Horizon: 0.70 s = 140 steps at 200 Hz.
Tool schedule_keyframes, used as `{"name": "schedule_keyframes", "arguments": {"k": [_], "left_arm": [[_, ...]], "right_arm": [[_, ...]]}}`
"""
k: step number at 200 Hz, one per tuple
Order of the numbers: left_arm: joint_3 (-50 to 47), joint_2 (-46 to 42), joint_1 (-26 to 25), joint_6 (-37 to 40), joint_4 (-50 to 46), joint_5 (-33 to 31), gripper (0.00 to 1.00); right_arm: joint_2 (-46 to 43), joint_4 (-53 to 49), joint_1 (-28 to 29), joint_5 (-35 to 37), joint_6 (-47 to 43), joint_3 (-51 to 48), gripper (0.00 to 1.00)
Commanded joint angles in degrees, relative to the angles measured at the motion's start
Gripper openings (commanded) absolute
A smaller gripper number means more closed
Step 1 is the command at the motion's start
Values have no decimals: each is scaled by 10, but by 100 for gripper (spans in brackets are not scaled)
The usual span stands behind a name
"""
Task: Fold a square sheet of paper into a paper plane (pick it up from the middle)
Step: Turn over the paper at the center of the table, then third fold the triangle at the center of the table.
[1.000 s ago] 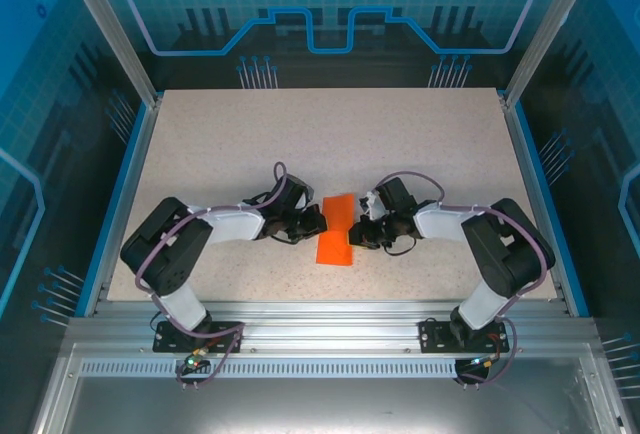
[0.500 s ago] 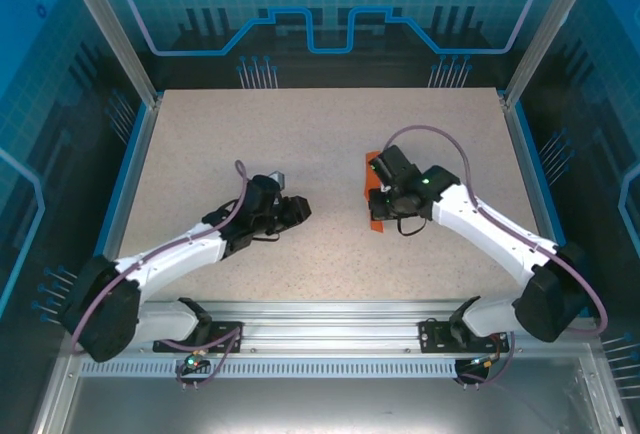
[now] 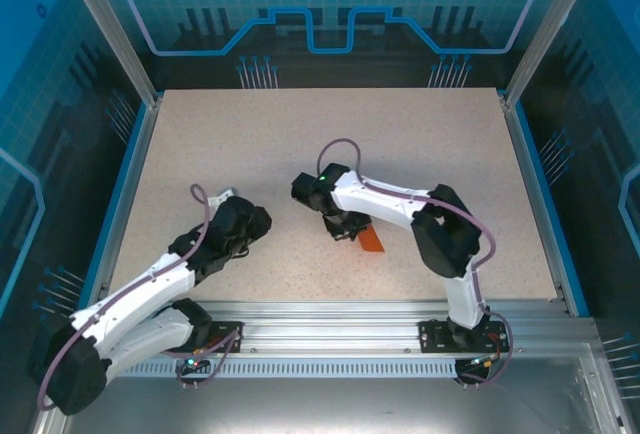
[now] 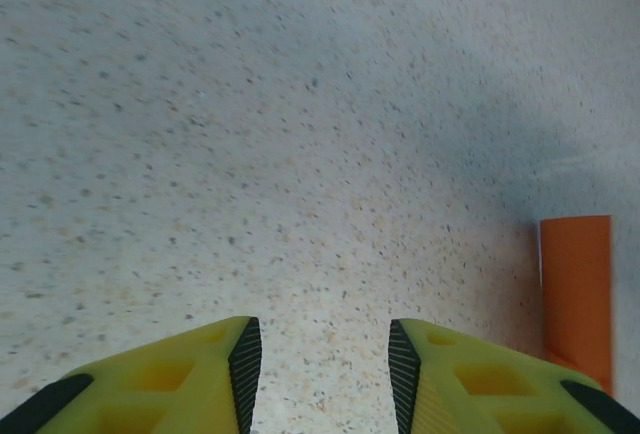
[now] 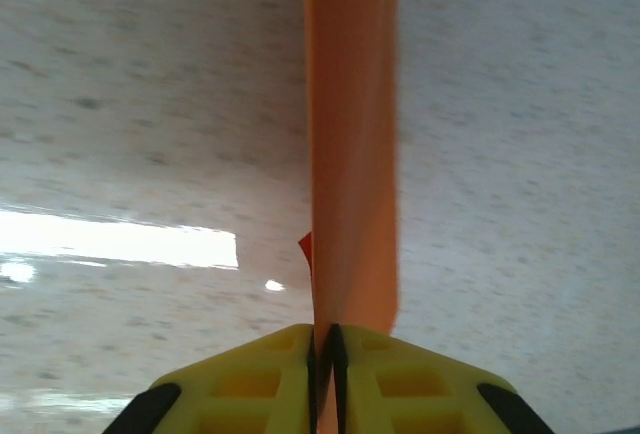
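My left gripper should steady the paper at one of its long sides [image 3: 371, 240] before I work the other side. The orange piece of paper stands on edge [image 5: 355, 154] in my right gripper, so I should lay it flat first.
The sheet of paper [image 3: 373, 242] is a bright orange rectangle, held up on edge. It lies low over the table, just right of centre. My right gripper [image 3: 347, 230] reaches in from the right, and its arm bends back over the sheet. In the right wrist view the sheet [image 5: 350, 104] runs straight up from my right gripper [image 5: 324, 339], whose jaws pinch its near end. My left gripper [image 3: 260, 220] sits to the left of the paper, apart from it. In the left wrist view my left gripper [image 4: 324, 344] is open over bare table, and the orange sheet [image 4: 577, 294] lies off to its right.
The speckled table [image 3: 250, 134] has a blue rim [image 3: 120, 194] on the left and right. An aluminium rail [image 3: 330, 314] runs along the near edge. Glass panels [image 3: 330, 14] with metal posts close off the back.
My right arm has swung left and nearer with the orange paper still in its jaws. The left gripper has let go, opened and drawn back to the left.
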Motion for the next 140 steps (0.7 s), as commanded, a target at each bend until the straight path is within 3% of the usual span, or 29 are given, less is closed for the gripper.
{"name": "schedule_keyframes", "arguments": {"k": [1, 40, 56, 77, 105, 140], "left_arm": [[-19, -40, 8, -13, -51, -40, 43], [-28, -76, 9, 11, -55, -9, 46], [-29, -72, 9, 31, -29, 40, 48], [-28, -46, 9, 57, 34, 135, 47], [-10, 57, 2, 68, 129, 249, 37], [104, 238, -52, 101, 157, 280, 22]], "right_arm": [[33, 24, 8, -76, 7, 45, 19], [27, 117, -5, -192, -17, 42, 31], [-28, 195, -20, -239, -20, -13, 41], [-106, 273, -63, -272, -25, -111, 43], [-207, 368, -152, -327, -39, -267, 50], [-275, 435, -259, -414, -76, -394, 56]]}}
